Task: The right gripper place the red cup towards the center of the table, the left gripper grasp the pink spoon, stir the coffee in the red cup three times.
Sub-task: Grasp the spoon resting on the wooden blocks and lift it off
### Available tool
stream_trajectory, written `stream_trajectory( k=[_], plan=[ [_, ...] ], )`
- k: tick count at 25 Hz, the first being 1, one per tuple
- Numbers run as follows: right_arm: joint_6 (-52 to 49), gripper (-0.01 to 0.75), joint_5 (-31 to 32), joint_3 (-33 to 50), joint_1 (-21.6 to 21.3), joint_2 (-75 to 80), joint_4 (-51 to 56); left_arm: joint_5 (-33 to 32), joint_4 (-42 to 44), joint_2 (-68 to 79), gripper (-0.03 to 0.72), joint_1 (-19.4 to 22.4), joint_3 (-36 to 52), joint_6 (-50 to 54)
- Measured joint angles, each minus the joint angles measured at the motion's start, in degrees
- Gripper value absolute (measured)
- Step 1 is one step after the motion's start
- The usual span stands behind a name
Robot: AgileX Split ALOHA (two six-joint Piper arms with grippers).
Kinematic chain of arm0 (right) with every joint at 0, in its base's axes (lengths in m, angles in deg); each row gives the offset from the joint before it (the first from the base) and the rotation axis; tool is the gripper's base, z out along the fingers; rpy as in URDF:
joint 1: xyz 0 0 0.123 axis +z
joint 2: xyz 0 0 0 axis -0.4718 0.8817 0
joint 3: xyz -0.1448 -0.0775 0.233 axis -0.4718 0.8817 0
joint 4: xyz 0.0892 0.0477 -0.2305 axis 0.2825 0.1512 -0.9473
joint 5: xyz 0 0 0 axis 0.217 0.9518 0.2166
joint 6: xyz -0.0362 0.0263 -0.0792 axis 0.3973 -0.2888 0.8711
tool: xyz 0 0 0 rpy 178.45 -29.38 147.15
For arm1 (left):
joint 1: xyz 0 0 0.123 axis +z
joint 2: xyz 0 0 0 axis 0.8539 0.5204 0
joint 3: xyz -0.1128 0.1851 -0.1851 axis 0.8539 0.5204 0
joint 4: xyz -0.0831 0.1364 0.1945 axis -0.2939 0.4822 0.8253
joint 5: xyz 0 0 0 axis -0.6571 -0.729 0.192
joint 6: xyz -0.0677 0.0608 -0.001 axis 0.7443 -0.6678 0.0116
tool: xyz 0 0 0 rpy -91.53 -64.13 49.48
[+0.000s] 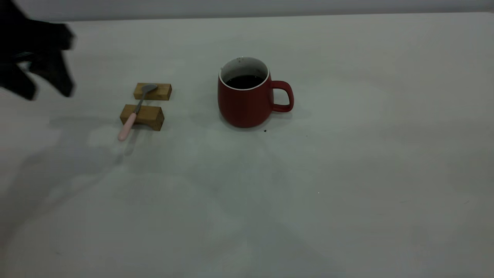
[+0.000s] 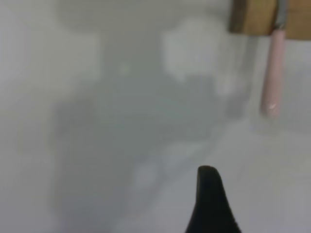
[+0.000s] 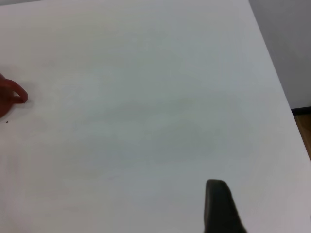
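The pink spoon's handle [image 1: 127, 125] juts free past the wooden block, so my open left gripper should keep moving down toward that handle [image 1: 124, 132] until its fingers straddle it.
The red cup [image 1: 247, 104] stands upright near the middle of the table [image 1: 308, 193], its handle [image 3: 15, 93] pointing right, with dark coffee [image 1: 244, 81] inside. Left of it, the pink spoon [image 1: 135, 110] lies across two wooden blocks, its pale handle [image 2: 272, 73] sticking out over the table. My left gripper [image 1: 48, 92] hovers open at the far left, above and beside the spoon, holding nothing. Of the right gripper only one dark finger [image 3: 217, 201] shows, over bare table well right of the cup, and it holds nothing.
The two tan blocks [image 1: 152, 91] [image 1: 142, 116] raise the spoon off the surface. A few dark specks [image 1: 265, 131] lie in front of the cup. The table's right edge [image 3: 279, 82] runs beside the right arm.
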Motion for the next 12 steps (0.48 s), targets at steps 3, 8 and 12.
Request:
stream_trajectory(
  k=[3,8,12],
  plan=[
    [0.0,0.477,0.0,0.0,0.0,0.0,0.0,0.1,0.0,5.2,0.573,-2.4,-3.5,1.1],
    [0.0,0.477,0.0,0.0,0.0,0.0,0.0,1.0,-0.1,11.5,0.573,-5.1,-7.5,2.6],
    [0.0,0.477,0.0,0.0,0.0,0.0,0.0,1.6,-0.4,15.6,0.573,-6.1,-10.6,4.6]
  ],
)
